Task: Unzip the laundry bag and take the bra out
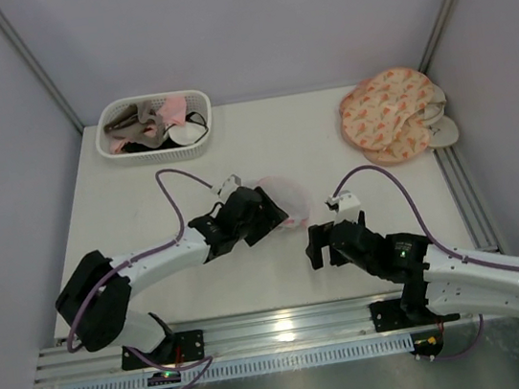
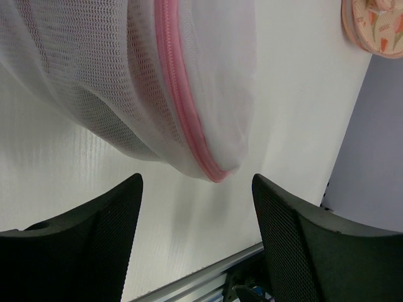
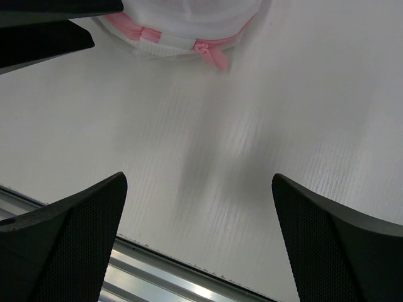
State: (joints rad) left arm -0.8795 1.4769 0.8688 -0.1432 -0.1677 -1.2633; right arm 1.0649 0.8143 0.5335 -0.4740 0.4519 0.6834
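The laundry bag [image 1: 288, 195] is lying loose in front of both open grippers. My left gripper should grip the pink zipper rim [image 2: 214, 170] firmly before my right gripper draws the zipper's pull.
The laundry bag [image 1: 291, 195] is a small white mesh pouch with a pink zipper rim, lying mid-table. In the left wrist view its mesh [image 2: 94, 75] and pink zipper [image 2: 182, 107] fill the top. My left gripper [image 1: 280, 213] [image 2: 197, 179] is open, its fingers just short of the bag's near edge and holding nothing. My right gripper [image 1: 317, 244] [image 3: 199, 179] is open and empty over bare table, a short way in front of the bag [image 3: 189, 16] and its pink zipper pull [image 3: 211, 54]. The bra is hidden.
A white basket [image 1: 151, 97] of garments stands at the back left. A peach orange-patterned fabric piece [image 1: 392, 116] [image 2: 374, 25] lies at the back right. A metal rail [image 1: 288, 326] runs along the near table edge.
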